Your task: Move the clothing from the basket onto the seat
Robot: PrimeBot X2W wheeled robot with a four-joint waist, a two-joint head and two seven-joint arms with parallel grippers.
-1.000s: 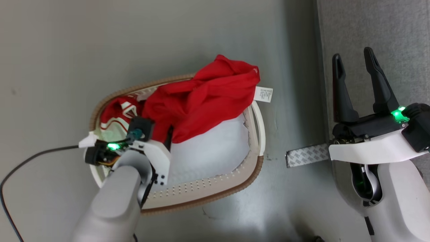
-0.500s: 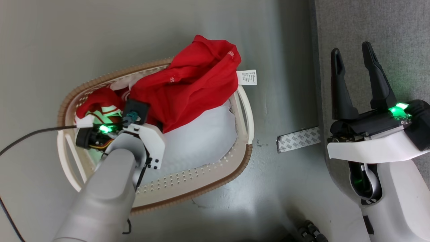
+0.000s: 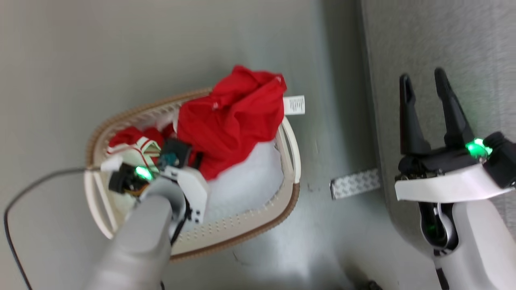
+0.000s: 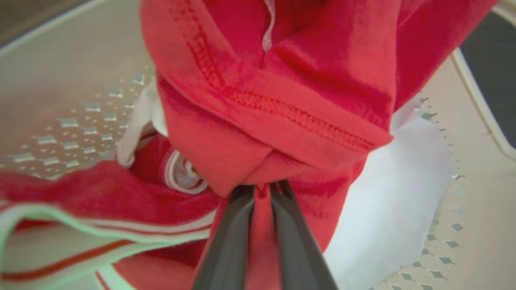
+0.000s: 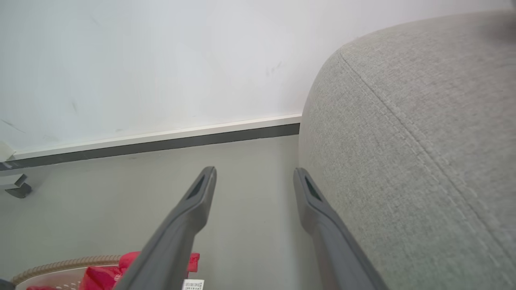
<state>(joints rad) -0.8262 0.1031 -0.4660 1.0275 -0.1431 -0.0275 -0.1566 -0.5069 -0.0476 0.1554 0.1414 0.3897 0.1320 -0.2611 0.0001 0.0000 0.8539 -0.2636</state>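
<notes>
White stripes [image 3: 146, 146] stick out from under the bright-red garment [image 3: 235, 114], so I expect the striped part to come up with the garment and hang limp when I lift it.
A bright-red garment [image 3: 231, 121] with a white care label [image 3: 294, 105] is bunched up over the far side of the white basket [image 3: 258, 231]. My left gripper [image 4: 262, 187] is shut on a fold of this red garment [image 4: 274, 100], which is pinched between the two dark fingers. In the head view the wrist and the cloth hide those fingers. The same red garment's part with white stripes [image 3: 135, 145] lies in the basket's left end [image 4: 60, 201]. My right gripper [image 3: 422, 78] is open and holds nothing, hovering by the edge of the grey sofa [image 3: 443, 40].
A pale white cloth [image 3: 250, 177] lines the basket's bottom. A strip of patterned tape [image 3: 354, 183] lies on the grey floor between basket and sofa. A black cable [image 3: 24, 193] trails left from my left wrist. The right wrist view shows a white wall and baseboard [image 5: 161, 139] beyond the sofa [image 5: 423, 141].
The head camera has shifted, so the whole picture moved. The red garment is more gathered and bunched in my left gripper's hold. The right gripper stays open.
</notes>
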